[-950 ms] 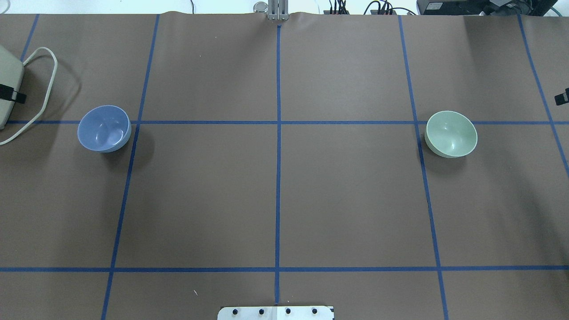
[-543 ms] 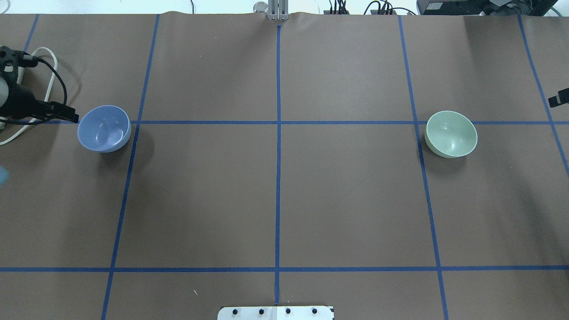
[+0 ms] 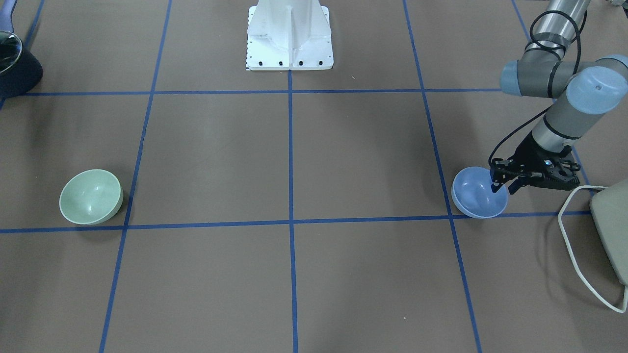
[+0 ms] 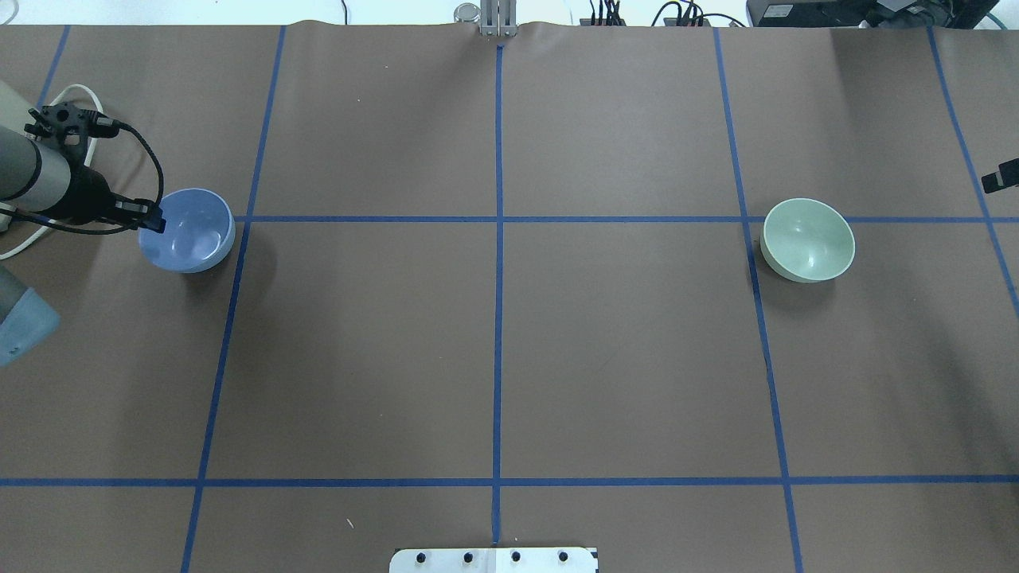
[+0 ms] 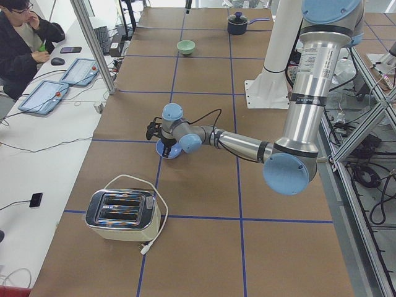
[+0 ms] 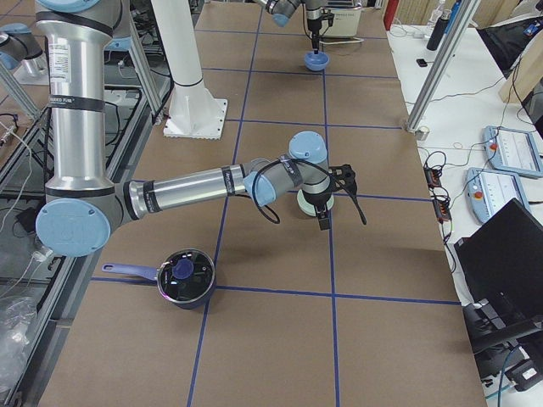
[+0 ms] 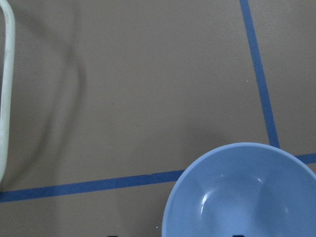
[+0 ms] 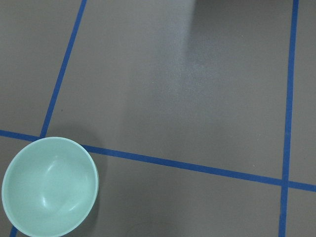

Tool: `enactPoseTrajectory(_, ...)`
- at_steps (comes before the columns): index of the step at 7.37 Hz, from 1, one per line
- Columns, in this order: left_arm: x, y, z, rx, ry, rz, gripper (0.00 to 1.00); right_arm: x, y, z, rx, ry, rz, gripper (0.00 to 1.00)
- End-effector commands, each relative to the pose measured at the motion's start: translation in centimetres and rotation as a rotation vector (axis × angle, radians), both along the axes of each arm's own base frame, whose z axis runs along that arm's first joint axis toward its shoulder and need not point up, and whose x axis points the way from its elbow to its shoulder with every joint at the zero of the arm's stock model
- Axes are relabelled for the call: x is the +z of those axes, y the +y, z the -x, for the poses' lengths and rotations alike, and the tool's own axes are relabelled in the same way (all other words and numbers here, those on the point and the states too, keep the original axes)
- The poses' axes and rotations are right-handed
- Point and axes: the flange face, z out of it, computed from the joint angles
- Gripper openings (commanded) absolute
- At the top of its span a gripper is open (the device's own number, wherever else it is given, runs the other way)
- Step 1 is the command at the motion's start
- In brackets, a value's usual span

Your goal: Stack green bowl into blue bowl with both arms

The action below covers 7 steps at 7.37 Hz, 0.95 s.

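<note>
The blue bowl (image 3: 485,191) has my left gripper's inner finger deep inside, so the gripper should back towards the toaster and narrow its fingers around the blue bowl's rim (image 3: 507,197).
The blue bowl (image 4: 191,232) sits upright at the table's left, also seen in the front view (image 3: 476,198) and the left wrist view (image 7: 247,192). My left gripper (image 4: 155,223) is open at the bowl's outer rim (image 3: 503,186), with one finger inside the bowl and one outside. The green bowl (image 4: 808,239) sits upright at the table's right and shows in the right wrist view (image 8: 49,185). My right gripper (image 6: 323,219) hangs high above the table, well away from the green bowl, towards the table's end. Only a black tip of it shows at the overhead view's edge (image 4: 1000,176). I cannot tell whether it is open or shut.
A cream toaster (image 5: 120,215) with a white cable (image 3: 571,230) stands beyond the blue bowl at the left end. A dark pot with a glass lid (image 6: 187,278) stands near the right end. The white pedestal (image 3: 289,34) is at the near middle edge.
My left arm has come in from the left edge, and its gripper has moved right to the blue bowl's rim. The bowls have not moved. The right gripper's tip has barely shifted.
</note>
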Motion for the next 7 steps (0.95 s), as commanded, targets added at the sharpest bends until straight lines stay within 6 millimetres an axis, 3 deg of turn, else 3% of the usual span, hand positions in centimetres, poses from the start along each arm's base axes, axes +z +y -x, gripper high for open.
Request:
enactPoseTrajectory(1,0.7,-0.4,-0.6,0.005,0.011,-0.016,0.15,0.1,0.0,0.1,-0.002,-0.001,0.001,1.00)
enactPoseTrajectory(3,0.1,-0.4,-0.7,0.014,0.024,-0.016,0.18,-0.1,-0.1,0.2,-0.004,0.000,-0.002,1.00)
enactPoseTrajectory(4,-0.7,-0.6,-0.9,0.016,0.033,-0.026,0.41,-0.1,-0.1,0.3,-0.005,-0.002,-0.002,1.00)
enactPoseTrajectory(5,-1.1,-0.8,-1.1,0.020,0.038,-0.025,0.46,-0.2,-0.1,0.4,-0.007,-0.001,-0.003,1.00)
enactPoseTrajectory(7,-1.0,-0.9,-0.5,0.042,0.050,-0.020,0.46,-0.2,-0.1,0.6,-0.010,-0.001,-0.003,1.00)
